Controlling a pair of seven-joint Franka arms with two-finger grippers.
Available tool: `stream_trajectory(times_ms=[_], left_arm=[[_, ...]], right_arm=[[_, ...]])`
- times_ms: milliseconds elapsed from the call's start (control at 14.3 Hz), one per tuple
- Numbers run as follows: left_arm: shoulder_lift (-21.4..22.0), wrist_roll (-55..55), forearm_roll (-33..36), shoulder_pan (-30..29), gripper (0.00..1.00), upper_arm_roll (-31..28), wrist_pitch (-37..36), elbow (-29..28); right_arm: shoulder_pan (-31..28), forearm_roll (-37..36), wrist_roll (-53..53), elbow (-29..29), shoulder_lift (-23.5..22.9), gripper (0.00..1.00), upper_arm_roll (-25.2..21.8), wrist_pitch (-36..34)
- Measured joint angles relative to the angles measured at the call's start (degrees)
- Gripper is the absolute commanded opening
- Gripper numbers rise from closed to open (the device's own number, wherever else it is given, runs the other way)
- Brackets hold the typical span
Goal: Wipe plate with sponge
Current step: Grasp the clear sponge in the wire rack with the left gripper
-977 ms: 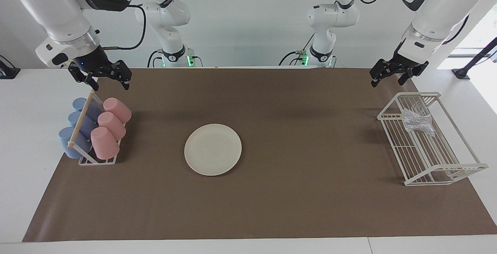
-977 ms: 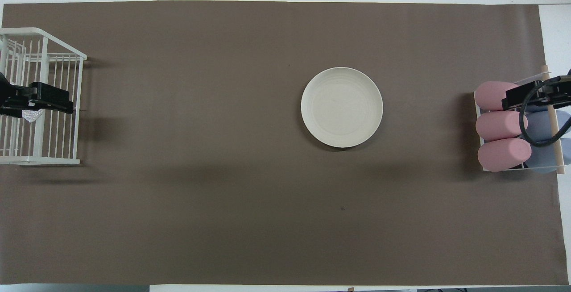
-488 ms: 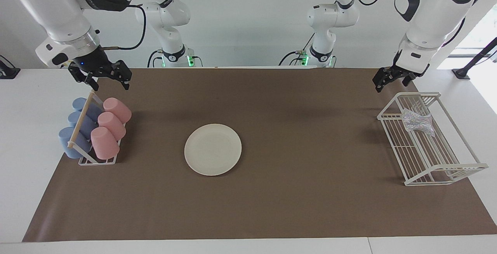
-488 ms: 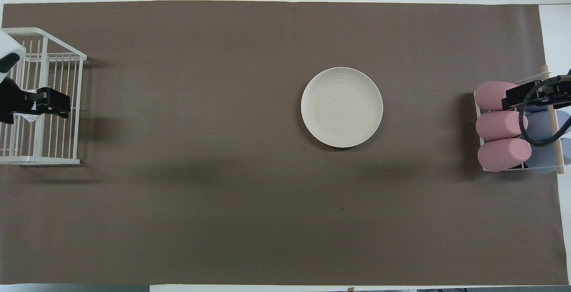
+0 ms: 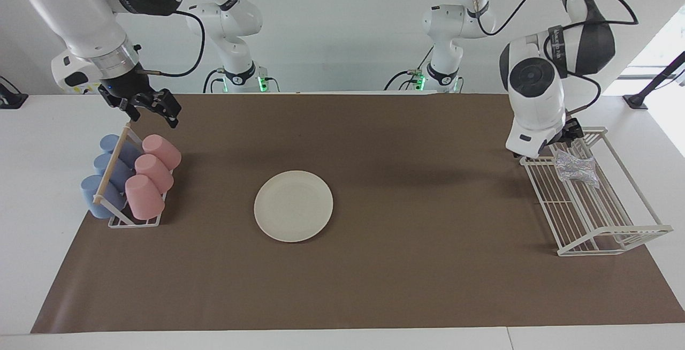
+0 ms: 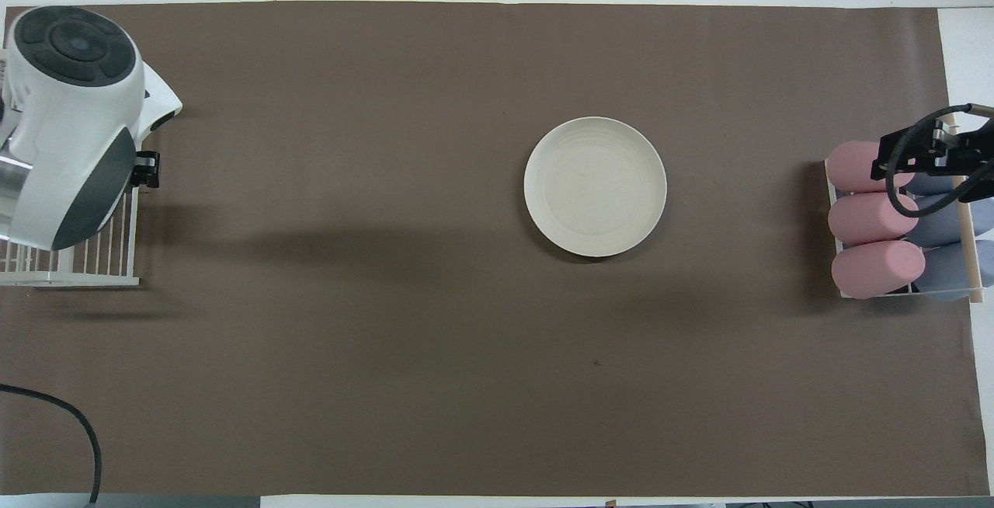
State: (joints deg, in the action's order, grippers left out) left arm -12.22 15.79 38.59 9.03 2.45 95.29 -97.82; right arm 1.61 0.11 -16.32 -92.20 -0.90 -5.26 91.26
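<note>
The sponge [image 5: 577,169] lies alone in the white rack with its end just below the robot's left gripper, so the gripper should go on reaching until its fingers close on that end [image 5: 565,158].
The cream-white plate [image 5: 293,206] [image 6: 595,187] lies flat on the brown mat, mid-table, with nothing on it. The speckled silvery sponge [image 5: 576,170] lies inside a white wire rack [image 5: 615,248] at the left arm's end of the table. My left gripper [image 5: 568,137] hangs low over the rack's end closest to the robots, just above the sponge and mostly hidden by its own wrist. What shows of its fingers stands open. In the overhead view the left wrist [image 6: 70,120] covers the sponge. My right gripper [image 5: 152,116] [image 6: 932,160] hovers open over the cup holder.
A cup holder with a wooden bar carries pink cups [image 5: 152,173] [image 6: 874,217] and blue cups [image 5: 107,173] at the right arm's end. The brown mat [image 5: 401,286] covers most of the table. A black cable [image 6: 78,430] crosses the corner by the left arm.
The left arm has folded down and its gripper has dropped from above the mat's edge to just over the sponge in the rack. The right gripper has turned slightly in place.
</note>
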Motion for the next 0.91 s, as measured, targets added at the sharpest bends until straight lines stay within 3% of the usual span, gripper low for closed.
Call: stream_trajectory(times_ms=[419,628,698,837,907], left_arm=[[-6.4,4.7,10.6,0.0,1.0,-0.3,0.0,0.0],[-7.1,5.0,11.7,0.0,0.96,-0.3,0.0,0.1],[-7.1,5.0,11.7,-0.1,0.92,-0.4,0.0,0.2],[-7.1,5.0,11.8,-0.2,0.74,-0.5,0.0,0.3],[-7.1,5.0,11.8,-0.4,0.56,-0.5,0.0,0.3]], right_arm=[[2.2,0.0,-25.7,0.0,0.0,1.0,0.3,0.0],[3.3,0.0,-36.0,-0.1,0.1,1.0,0.4,-0.1],[3.3,0.0,-39.3,-0.1,0.1,1.0,0.5,-0.2],[3.9,0.0,-46.1,-0.3,0.3,1.0,0.6,-0.4],[4.3,0.0,-50.1,-0.5,0.4,1.0,0.6,-0.8]])
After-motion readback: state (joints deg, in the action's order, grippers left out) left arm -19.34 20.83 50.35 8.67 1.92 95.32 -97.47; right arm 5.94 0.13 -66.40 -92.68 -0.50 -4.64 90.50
